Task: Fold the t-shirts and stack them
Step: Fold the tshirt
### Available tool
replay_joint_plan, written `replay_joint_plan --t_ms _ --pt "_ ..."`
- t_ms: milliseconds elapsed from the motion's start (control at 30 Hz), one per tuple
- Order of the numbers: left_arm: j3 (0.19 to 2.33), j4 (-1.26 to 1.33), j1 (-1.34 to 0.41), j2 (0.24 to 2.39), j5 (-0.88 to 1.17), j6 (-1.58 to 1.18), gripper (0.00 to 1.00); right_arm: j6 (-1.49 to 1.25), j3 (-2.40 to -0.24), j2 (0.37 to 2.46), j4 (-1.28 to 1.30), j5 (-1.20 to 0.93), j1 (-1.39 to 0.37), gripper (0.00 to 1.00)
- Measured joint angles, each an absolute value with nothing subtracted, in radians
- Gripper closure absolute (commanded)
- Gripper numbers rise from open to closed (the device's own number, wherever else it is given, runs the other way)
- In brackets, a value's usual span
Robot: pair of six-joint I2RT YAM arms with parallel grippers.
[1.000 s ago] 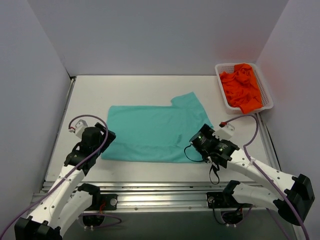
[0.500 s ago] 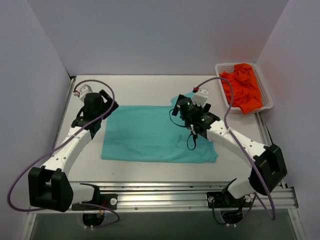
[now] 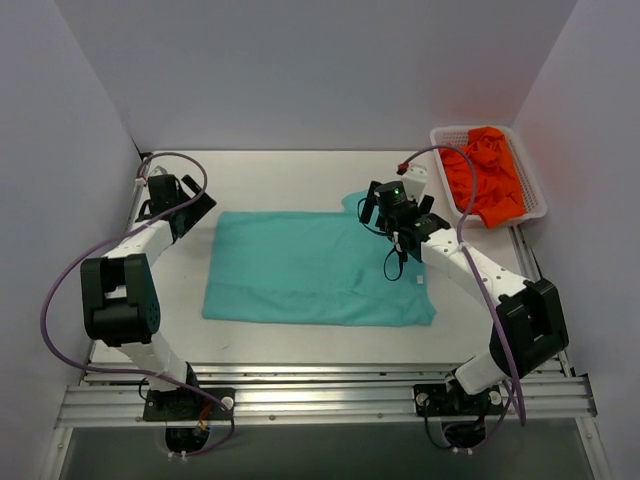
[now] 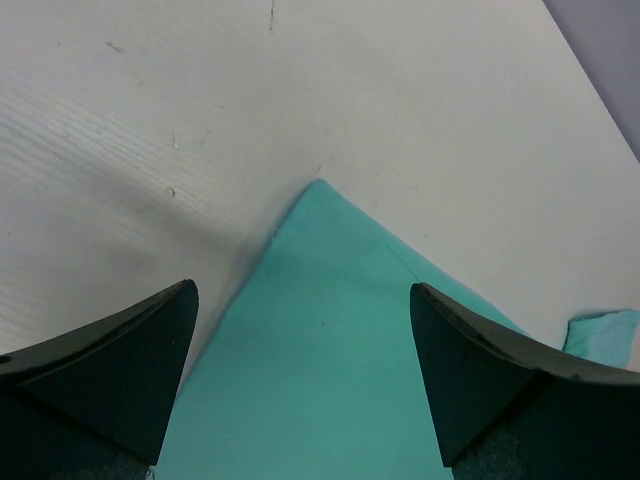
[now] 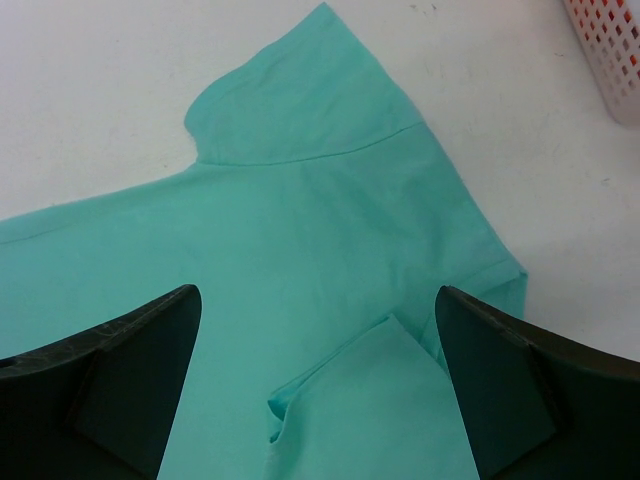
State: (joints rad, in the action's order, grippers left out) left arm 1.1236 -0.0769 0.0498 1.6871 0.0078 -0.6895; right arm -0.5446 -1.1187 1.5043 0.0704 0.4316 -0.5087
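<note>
My gripper will lift the far corner of the teal-green t-shirt. The t-shirt (image 3: pixel 285 262) lies spread thin and flat, so its near edge (image 3: pixel 318 321) will stay down and nearly in place.
The teal-green t-shirt (image 3: pixel 310 265) lies flat on the table, folded into a rectangle, with one sleeve sticking out at its far right corner (image 5: pixel 300 110). My left gripper (image 3: pixel 195 207) is open and empty, hovering at the shirt's far left corner (image 4: pixel 320 190). My right gripper (image 3: pixel 372 210) is open and empty, above the sleeve end, where a folded flap (image 5: pixel 380 400) lies on the shirt. The orange t-shirts (image 3: pixel 485 170) sit crumpled in the white basket (image 3: pixel 536 190) at the far right.
Grey walls close in the table on the left, back and right. The basket's mesh corner (image 5: pixel 610 50) shows at the top right of the right wrist view. A metal rail (image 3: pixel 320 400) runs along the near edge.
Both arms have reached from the shirt's near edge to its far edge. The shirt's near half now lies folded over. Both grippers are open.
</note>
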Motion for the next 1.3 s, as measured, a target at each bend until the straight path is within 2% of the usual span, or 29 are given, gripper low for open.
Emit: replay_joint_plan --t_ms 233,967,1000,1133,1267,1300 --pt "1.143 -0.016 0.111 1.803 0.113 -0.689 0.04 -0.525 -1.106 1.505 0.044 0.408 -0.458 0.0" --pt "1.23 0.06 0.087 1.994 0.226 -0.704 0.0 -0.522 -1.069 1.543 -0.002 0.4 -0.438 0.01" --pt "1.238 0.06 0.081 2.0 0.229 -0.704 0.05 -0.522 -1.069 1.544 -0.004 0.4 -0.438 0.01" --pt "1.261 0.061 0.06 2.024 0.244 -0.703 0.08 -0.522 -1.065 1.548 -0.014 0.4 -0.435 0.01" --pt "1.266 0.059 0.054 2.029 0.249 -0.702 0.21 -0.522 -1.054 1.549 -0.019 0.4 -0.43 0.01" --pt "1.266 0.059 0.054 2.03 0.249 -0.703 0.27 -0.522 -1.053 1.549 -0.019 0.4 -0.429 0.01"
